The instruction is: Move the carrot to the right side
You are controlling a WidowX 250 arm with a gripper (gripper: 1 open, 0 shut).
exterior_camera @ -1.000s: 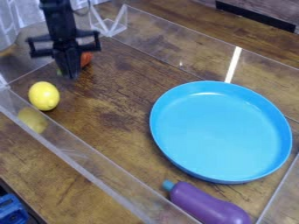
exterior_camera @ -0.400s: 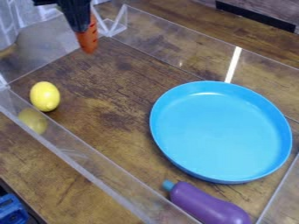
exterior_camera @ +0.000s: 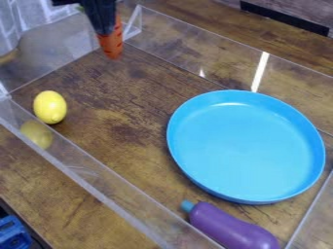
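The blue plate is empty, and my gripper has the carrot hanging clear of the table. My gripper should keep moving toward the plate and let go of the carrot over it.
The carrot, small and orange, hangs off the table at the top left of the camera view. My gripper is shut on its upper end, pointing straight down, with its fingers partly cut off by the top edge. The carrot's green top is hidden between the fingers. It hangs well above the wooden table, left of the blue plate.
A yellow lemon lies at the left by the clear plastic wall. A purple eggplant lies at the bottom right, below the plate. Clear walls border the wooden surface on the left and back.
My gripper has risen from the table with the carrot in it and moved a little to the right. The lemon, plate and eggplant have stayed put.
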